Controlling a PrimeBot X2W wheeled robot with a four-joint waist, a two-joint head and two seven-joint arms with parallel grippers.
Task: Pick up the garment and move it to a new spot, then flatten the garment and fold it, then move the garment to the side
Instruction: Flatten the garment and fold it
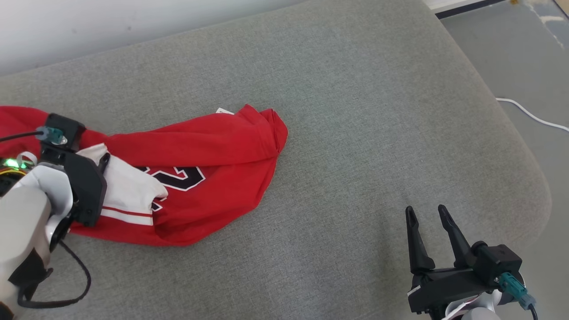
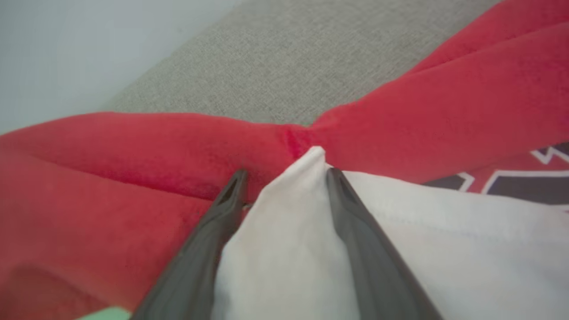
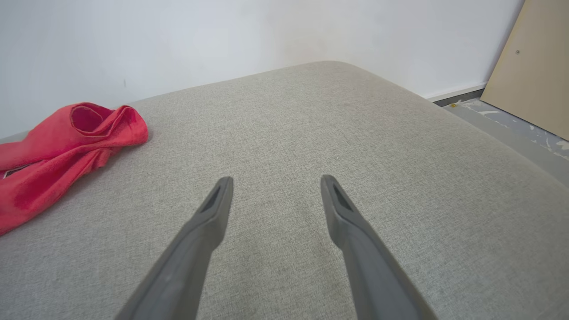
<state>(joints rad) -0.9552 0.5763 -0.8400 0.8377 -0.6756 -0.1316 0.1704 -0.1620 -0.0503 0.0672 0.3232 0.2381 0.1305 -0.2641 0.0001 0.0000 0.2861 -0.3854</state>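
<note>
The white sleeve (image 1: 132, 186) is lying over the jersey and cutting off the dark lettering (image 1: 181, 178). The sleeve will fold back and show more letters when I pull.
The garment (image 1: 213, 146) is a red jersey with a white panel and dark lettering, lying crumpled on the left part of the grey cushion (image 1: 355, 111). My left gripper (image 2: 284, 175) is down on it, open, its two fingers straddling a raised white fold (image 2: 289, 231) with red cloth (image 2: 400, 111) just beyond the tips. In the head view the left gripper (image 1: 100, 171) sits over the jersey's left end. My right gripper (image 1: 426, 213) hovers open and empty at the cushion's front right, far from the garment (image 3: 66, 142).
The cushion's rounded right edge (image 1: 529, 178) drops to a grey floor where a white cable (image 1: 533, 116) lies. A pale wall runs behind. A wooden board (image 3: 533, 66) leans at the far right. Bare cushion (image 3: 311, 133) stretches between jersey and right gripper (image 3: 274, 182).
</note>
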